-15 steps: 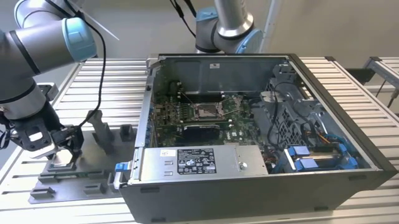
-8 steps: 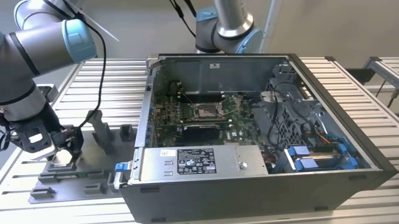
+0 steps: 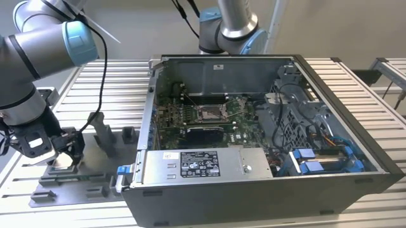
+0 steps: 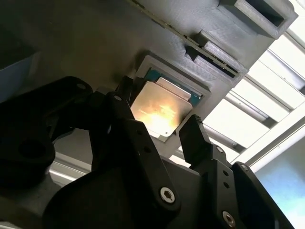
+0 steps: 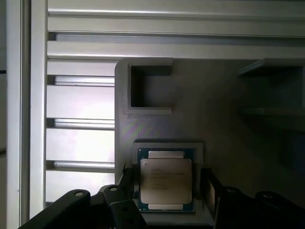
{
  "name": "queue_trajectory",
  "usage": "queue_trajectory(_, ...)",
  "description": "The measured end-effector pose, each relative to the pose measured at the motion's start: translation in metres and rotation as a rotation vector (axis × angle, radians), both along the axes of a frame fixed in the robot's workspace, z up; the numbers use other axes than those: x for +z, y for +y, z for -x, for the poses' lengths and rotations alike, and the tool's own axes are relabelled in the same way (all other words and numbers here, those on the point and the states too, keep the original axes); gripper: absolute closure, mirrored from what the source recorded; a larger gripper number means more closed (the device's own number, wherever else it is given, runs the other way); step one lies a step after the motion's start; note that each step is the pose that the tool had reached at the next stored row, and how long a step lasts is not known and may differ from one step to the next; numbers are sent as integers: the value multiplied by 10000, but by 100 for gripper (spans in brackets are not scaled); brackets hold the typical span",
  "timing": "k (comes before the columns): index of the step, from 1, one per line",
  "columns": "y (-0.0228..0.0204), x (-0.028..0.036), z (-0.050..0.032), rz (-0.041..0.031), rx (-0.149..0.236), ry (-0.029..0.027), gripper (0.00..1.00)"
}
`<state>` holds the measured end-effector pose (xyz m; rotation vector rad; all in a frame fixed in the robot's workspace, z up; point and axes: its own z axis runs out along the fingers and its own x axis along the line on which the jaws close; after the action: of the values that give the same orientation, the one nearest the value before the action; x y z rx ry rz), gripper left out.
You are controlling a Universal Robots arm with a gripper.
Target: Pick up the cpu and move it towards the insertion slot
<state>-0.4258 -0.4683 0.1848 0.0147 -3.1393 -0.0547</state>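
The cpu (image 3: 62,161) will come loose right away and stay level when I lift it, because the green rim (image 5: 142,153) lies uncovered in the square nest.
The cpu (image 5: 166,180) lies flat in a square nest of the grey fixture plate (image 5: 214,105), silvery top up with a thin green rim. My gripper (image 5: 167,187) hangs right over it, open, one black finger (image 5: 125,177) on each side of the chip and a small gap to its edges. In the second wrist view the cpu (image 4: 161,109) shines between the same fingers (image 4: 194,131). In the exterior view my gripper (image 3: 63,159) is low over the plate at the exterior view's left. The insertion slot (image 3: 209,112) sits on the green board inside the open computer case, far off toward the exterior view's right.
The open computer case (image 3: 355,118) has tall metal walls, a silver labelled box (image 3: 203,164) at its near side and blue drive parts (image 3: 320,160). Upright grey fixture blocks (image 3: 104,135) stand on the plate between gripper and case. My own arm's base (image 3: 228,26) rises behind the case.
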Motion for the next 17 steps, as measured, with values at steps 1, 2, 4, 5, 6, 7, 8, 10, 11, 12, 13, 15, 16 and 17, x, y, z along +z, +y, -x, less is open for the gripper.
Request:
queue_trajectory(1,-2,0,0,1,0,1,0)
queue_trajectory(2,-2,0,1,0,0,0,0)
queue_trajectory(4,-2,0,1,0,0,-1,0)
queue_trajectory(5,-2,0,1,0,0,0,0)
queue_trajectory(6,-2,0,1,0,0,0,0)
queue_trajectory(7,-2,0,1,0,0,0,0)
queue_trajectory(8,-2,0,1,0,0,0,100)
queue_trajectory(10,-2,0,1,1,0,1,100)
queue_trajectory(11,-2,0,2,1,0,1,100)
queue_trajectory(12,-2,0,2,0,1,0,100)
queue_trajectory(13,-2,0,2,0,0,0,100)
queue_trajectory(15,-2,0,2,0,0,0,100)
queue_trajectory(16,-2,0,2,0,0,0,100)
queue_trajectory(17,-3,12,3,-1,-7,-1,100)
